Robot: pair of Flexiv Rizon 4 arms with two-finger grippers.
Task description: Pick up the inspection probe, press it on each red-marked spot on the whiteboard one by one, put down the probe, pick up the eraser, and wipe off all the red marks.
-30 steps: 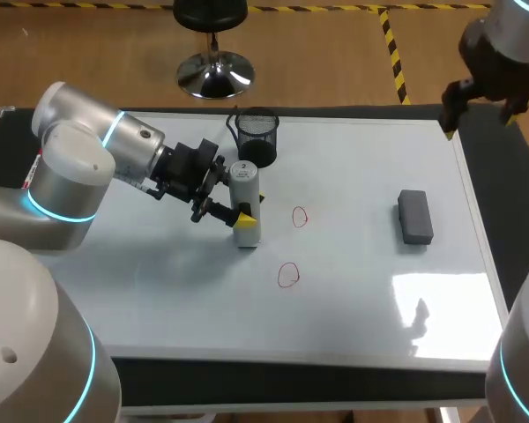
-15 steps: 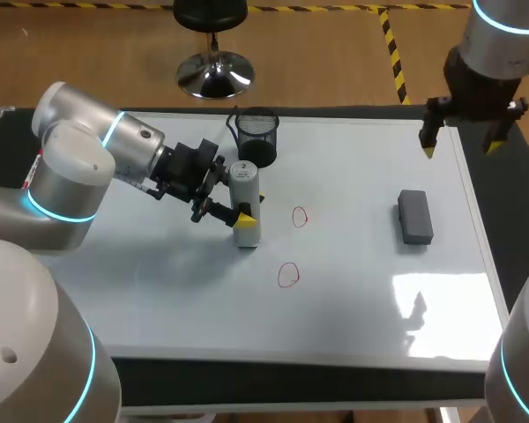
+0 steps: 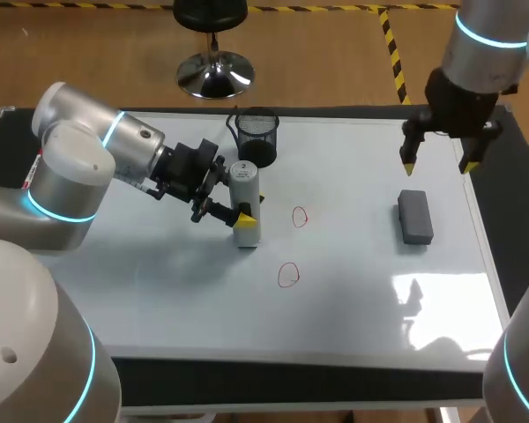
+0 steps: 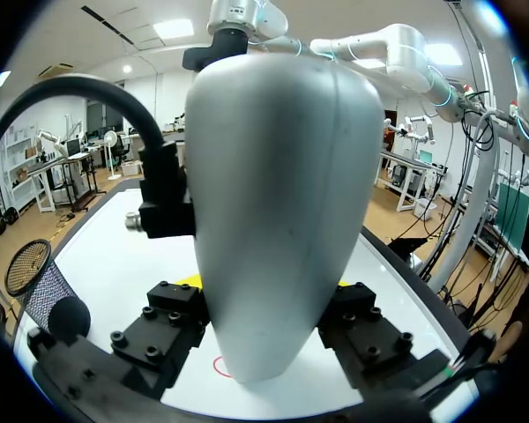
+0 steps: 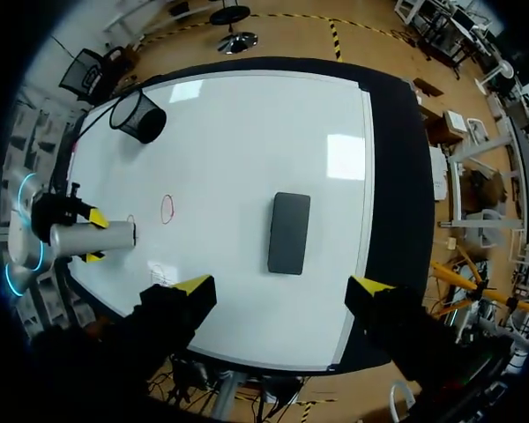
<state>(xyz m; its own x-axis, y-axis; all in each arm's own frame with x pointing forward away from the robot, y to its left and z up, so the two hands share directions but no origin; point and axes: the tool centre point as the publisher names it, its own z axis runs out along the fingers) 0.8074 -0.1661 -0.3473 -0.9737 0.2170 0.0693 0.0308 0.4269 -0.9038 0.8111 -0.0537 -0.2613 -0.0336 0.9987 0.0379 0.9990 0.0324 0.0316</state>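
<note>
A sliver of red shows past the inspection probe's foot, so I expect that another red circle is hidden there for the eraser to wipe.
The inspection probe, a pale grey cylinder, stands upright on the whiteboard, and my left gripper is shut on it from the left. In the left wrist view the probe fills the space between the fingers. Two red circles lie just right of the probe. The dark grey eraser lies flat on the right part of the board. My right gripper hangs open above the board, just beyond the eraser. From the right wrist view the eraser lies ahead of the open right gripper.
A black mesh cup stands at the back of the board, just behind the probe. The board's black frame runs close to the eraser's right.
My right arm has come in from the back right corner, down and leftward, to above the eraser's far side. The left arm and probe have not moved.
</note>
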